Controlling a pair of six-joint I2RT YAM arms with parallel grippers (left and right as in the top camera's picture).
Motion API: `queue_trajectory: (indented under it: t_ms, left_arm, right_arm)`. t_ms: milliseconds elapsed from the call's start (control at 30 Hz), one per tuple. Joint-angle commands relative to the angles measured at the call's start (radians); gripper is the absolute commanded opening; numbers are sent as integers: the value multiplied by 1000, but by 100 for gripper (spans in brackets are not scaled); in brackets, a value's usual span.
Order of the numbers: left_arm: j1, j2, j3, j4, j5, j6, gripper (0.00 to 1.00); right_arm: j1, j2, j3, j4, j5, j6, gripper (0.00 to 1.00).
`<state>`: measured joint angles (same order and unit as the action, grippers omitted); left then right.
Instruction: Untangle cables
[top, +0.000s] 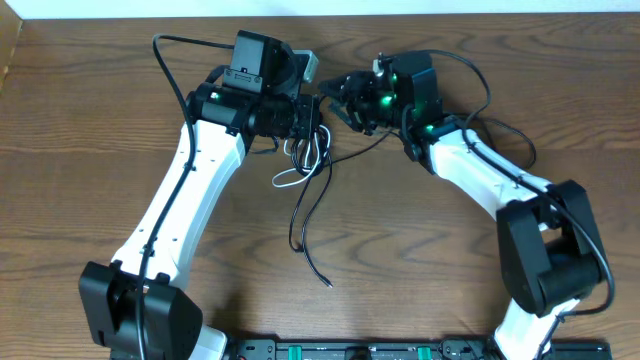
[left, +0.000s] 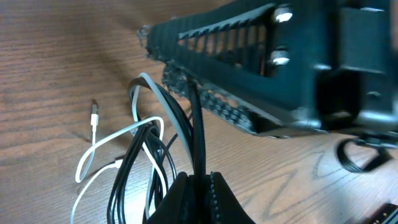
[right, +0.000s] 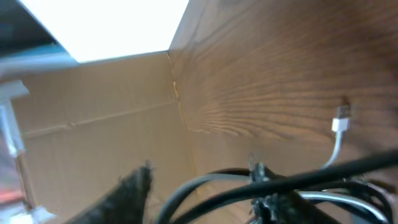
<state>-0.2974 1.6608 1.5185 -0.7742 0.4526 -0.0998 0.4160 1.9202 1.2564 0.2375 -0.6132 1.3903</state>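
The same piece of black cable (left: 197, 127) beside the white cable's loop (top: 280, 181) has both my grippers meeting on it, so my left gripper should open and grab the looped cables to pull them away.
The cables lie tangled at the table's middle back. A black cable (top: 300, 225) trails toward the front, and a white cable (top: 285, 180) loops at the left of the tangle. My left gripper (top: 320, 120) is over the tangle. In the left wrist view it (left: 200, 196) is shut on a strand of the black cable (left: 124, 180), beside the white cable (left: 93, 152). My right gripper (top: 337, 105) faces it closely and its toothed fingers (left: 180, 68) meet the lifted strands. In the right wrist view its fingers (right: 199, 193) are apart, with the black cable (right: 323, 173) crossing between them. The white plug (right: 339, 124) lies beyond.
A cardboard wall (right: 93, 124) stands at the table's left edge. Thick black arm wires arc at the back left (top: 160, 50) and back right (top: 485, 85). The arm bases and a black rail (top: 350, 350) line the front edge.
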Motion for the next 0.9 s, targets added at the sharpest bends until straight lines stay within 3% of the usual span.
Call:
queue_trajectory:
  t_ms: [0,200,300,433,533,700,867]
  left_arm:
    - [-2,-16,6,5,-5,13,7]
    - [-2,-16,6,4,-6,13,8]
    - [-2,-17,6,4,-27,14,11]
    - [-2,-16,6,5,-69,14,39]
    - [-2,-16,6,5,-106,14,50]
    - [-2,-16,6,5,-134,14,55]
    - [-2,-15,5,5,-133,14,56]
  right_arm:
    - [4,42,9,24,-3,-2,35]
    - [-28,50,10,44,-14,-177,2]
    - [-73,30,10,63,-78,-250,1]
    - [-147,-33,11,49,-211,-349,1]
    - [-183,-97,11,-61,-247,-438,1]
    - [-192,-240,12,-332,-159,-659,1]
    - [-204,-403,58,-488,-10,-786,1]
